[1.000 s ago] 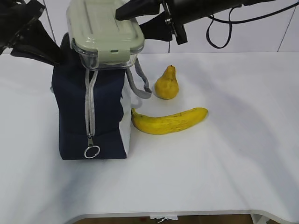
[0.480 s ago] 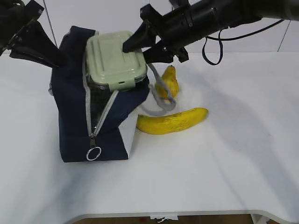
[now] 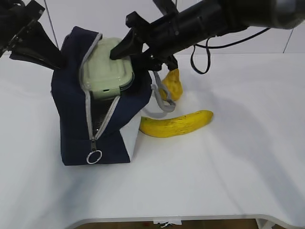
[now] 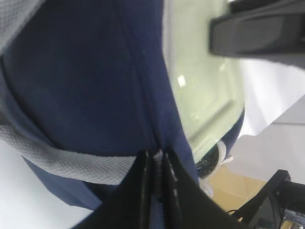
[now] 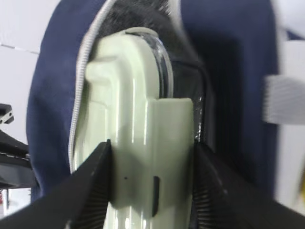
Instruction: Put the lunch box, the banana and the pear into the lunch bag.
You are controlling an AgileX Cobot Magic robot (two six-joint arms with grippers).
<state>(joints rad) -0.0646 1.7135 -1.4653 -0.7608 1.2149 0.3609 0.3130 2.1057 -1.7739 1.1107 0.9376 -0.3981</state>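
My right gripper is holding the lunch box (image 3: 106,76) inside both zipper edges. It should keep lowering the lunch box until its lid is below the lunch bag's opening (image 3: 101,108), then let go.
The navy lunch bag (image 3: 76,114) stands at the left of the table with its zipper open. The lunch box (image 3: 104,71) with its sage-green lid sits tilted in the bag's mouth, mostly sunk in. My right gripper (image 3: 125,47) is shut on the lunch box (image 5: 138,143), one finger on each side. My left gripper (image 4: 156,164) is shut on the bag's top edge (image 4: 95,86) by the zipper and a grey handle, holding it at the far left (image 3: 50,57). The pear (image 3: 173,85) is partly hidden behind the right arm. The banana (image 3: 175,123) lies right of the bag.
The bag's grey handle (image 3: 159,102) hangs over its right side near the banana. The ring pull (image 3: 94,156) hangs low on the bag's front. The white table (image 3: 228,162) reaches to its front edge at the bottom.
My right gripper has lowered the lunch box from above the bag into its open mouth. The bag's front has spread open and its handle has swung right. The left gripper held still.
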